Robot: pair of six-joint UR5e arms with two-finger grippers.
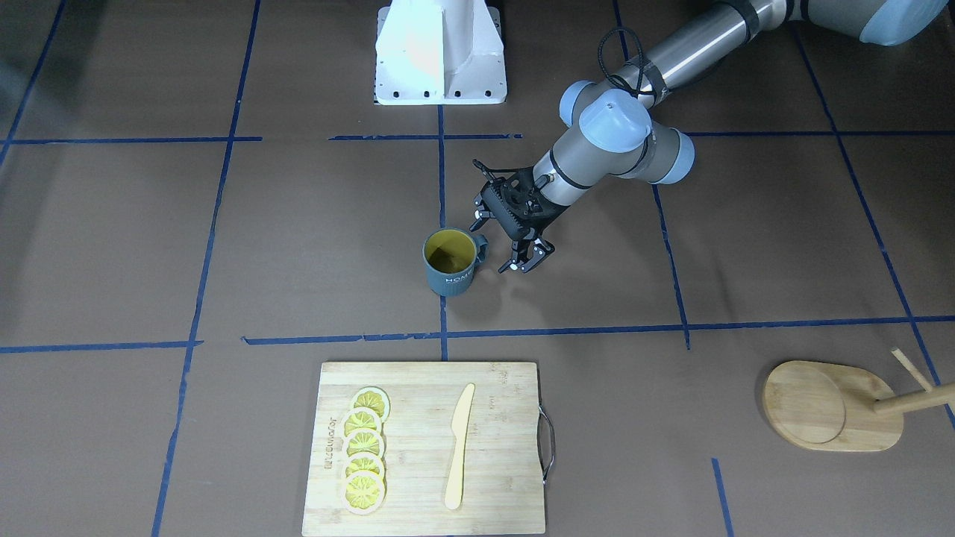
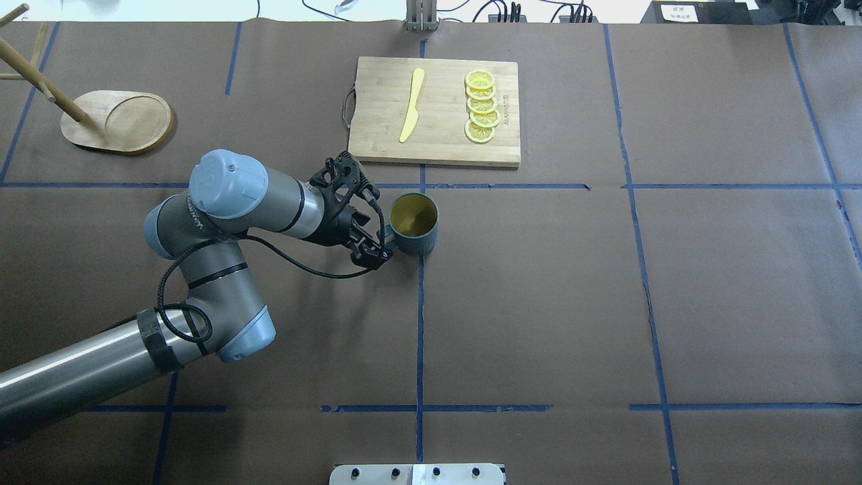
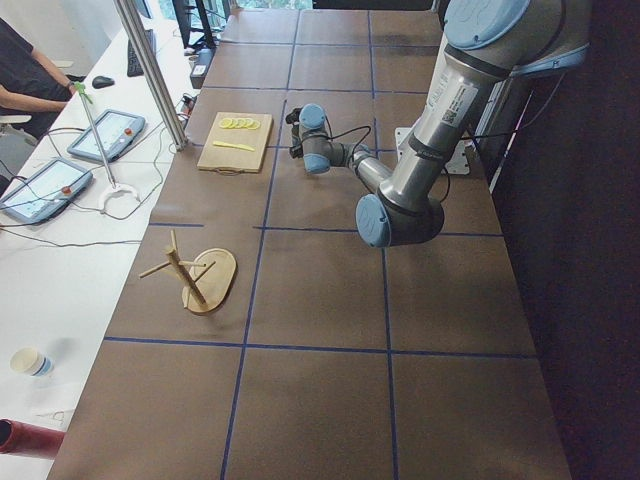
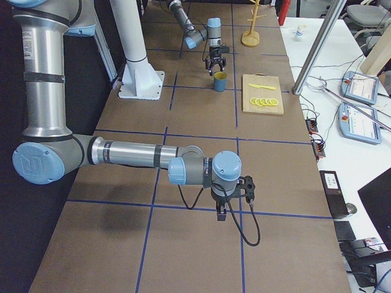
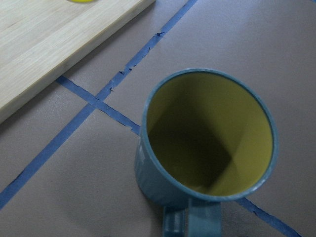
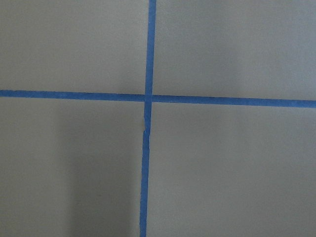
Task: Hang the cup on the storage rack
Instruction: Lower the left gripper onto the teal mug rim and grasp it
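Observation:
My gripper will make the storage rack [image 1: 909,401] shift and turn a little when it hangs the cup, because the small wooden base [image 1: 824,407] just rests on the surface.
The cup [image 1: 450,262] stands upright on the table's middle, dark teal with a yellow inside and its handle toward my left arm. It also shows in the overhead view [image 2: 415,223] and fills the left wrist view [image 5: 207,143]. My left gripper [image 1: 500,242] is open, low at the cup's handle, one finger on each side of it and not closed on it; it shows in the overhead view [image 2: 376,225]. The storage rack [image 1: 809,403] stands far off on my left side [image 2: 124,121]. My right gripper [image 4: 229,204] shows only in the exterior right view; I cannot tell its state.
A bamboo cutting board [image 1: 418,418] with a yellow knife [image 1: 458,447] and several lemon slices [image 1: 364,447] lies beyond the cup [image 2: 438,138]. The white robot base [image 1: 440,52] stands behind it. Blue tape lines cross the brown table.

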